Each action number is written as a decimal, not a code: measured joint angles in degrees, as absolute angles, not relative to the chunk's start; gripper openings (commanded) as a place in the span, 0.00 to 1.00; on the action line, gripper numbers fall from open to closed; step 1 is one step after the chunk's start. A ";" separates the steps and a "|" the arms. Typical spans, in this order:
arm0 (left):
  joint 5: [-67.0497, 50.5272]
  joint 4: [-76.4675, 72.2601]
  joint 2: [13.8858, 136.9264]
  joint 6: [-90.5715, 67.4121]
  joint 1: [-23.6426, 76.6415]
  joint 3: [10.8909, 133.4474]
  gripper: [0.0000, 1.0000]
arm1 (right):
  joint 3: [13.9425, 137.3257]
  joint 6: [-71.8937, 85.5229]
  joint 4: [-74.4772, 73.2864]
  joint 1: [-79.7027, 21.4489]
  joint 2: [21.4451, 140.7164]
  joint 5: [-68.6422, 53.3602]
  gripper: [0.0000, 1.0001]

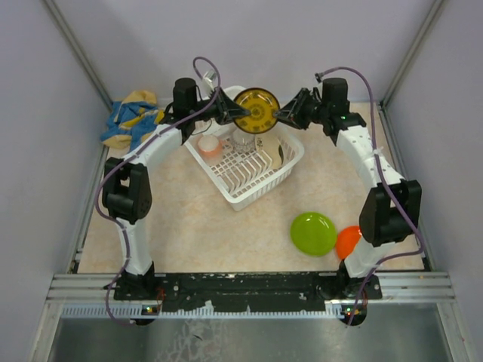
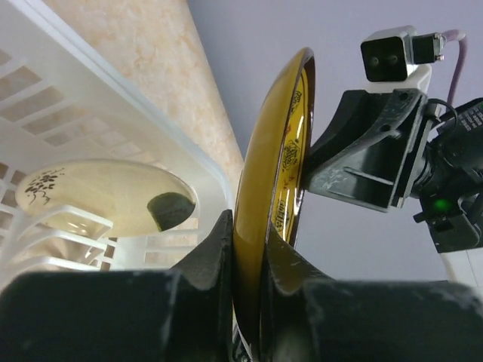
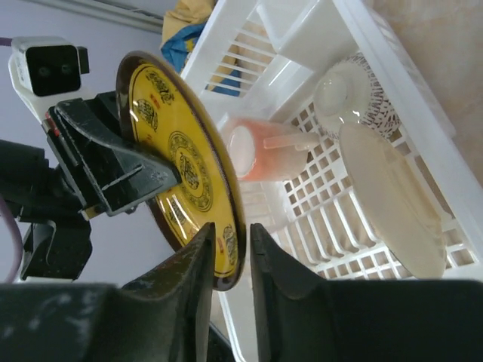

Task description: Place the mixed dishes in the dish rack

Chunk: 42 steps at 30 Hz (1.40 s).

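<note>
The patterned plate is held in my left gripper by the rim farther from the cream plate [image 1: 240, 108], so my right gripper should grip the patterned plate's opposite rim [image 1: 275, 111] and lower the patterned plate next to the cream plate.
The brown-yellow patterned plate [image 1: 255, 110] [image 2: 260, 188] [image 3: 181, 166] hangs on edge above the far end of the dish rack [image 1: 249, 197] [image 3: 423, 113], between both grippers. My left gripper [image 1: 230, 111] [image 2: 260, 226] is shut on its rim. My right gripper [image 1: 281, 115] [image 3: 230, 234] straddles the opposite rim, open, with a small gap beside the plate. Inside the rack are the pink cup [image 1: 209, 145] [image 3: 260, 151], the white patterned bowl [image 1: 243, 140] [image 3: 351, 94] and the cream plate [image 1: 278, 157] [image 2: 98, 196] [image 3: 392, 200]. The lime-green plate [image 1: 313, 233] and orange plate [image 1: 348, 240] lie on the table.
A blue and yellow cloth [image 1: 132, 118] [image 3: 189, 30] lies at the far left of the table, beside the rack. The orange plate sits partly under the right arm's elbow. Grey walls close in the back and sides.
</note>
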<state>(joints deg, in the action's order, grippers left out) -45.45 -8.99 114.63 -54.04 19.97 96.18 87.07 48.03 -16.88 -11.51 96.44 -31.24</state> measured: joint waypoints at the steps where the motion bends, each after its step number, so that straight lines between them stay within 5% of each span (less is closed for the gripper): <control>1: -45.60 -9.02 114.89 -54.41 19.92 96.03 0.05 | 87.33 47.83 -16.93 -11.51 96.44 -31.00 0.37; 8: -48.53 -11.84 115.09 -57.47 20.16 95.98 0.03 | 87.44 47.62 -17.15 -11.51 97.23 -30.70 0.39; 18: -48.69 -12.03 115.20 -58.70 19.88 94.13 0.08 | 87.90 49.60 -13.08 -12.01 99.59 -34.13 0.02; 21: -48.64 -11.44 115.20 -58.85 19.70 94.02 0.26 | 87.74 49.08 -11.84 -11.99 100.03 -35.09 0.00; 26: -48.71 -9.13 115.20 -55.61 19.49 94.63 0.74 | 87.42 48.93 -11.11 -12.05 100.16 -35.68 0.00; 30: -48.18 -4.47 114.61 -51.90 18.44 94.78 0.99 | 88.25 44.84 -14.52 -12.27 100.16 -33.85 0.00; 42: -34.30 12.12 100.86 -38.61 2.31 91.55 1.00 | 104.44 21.50 -37.41 -17.17 100.31 -13.96 0.00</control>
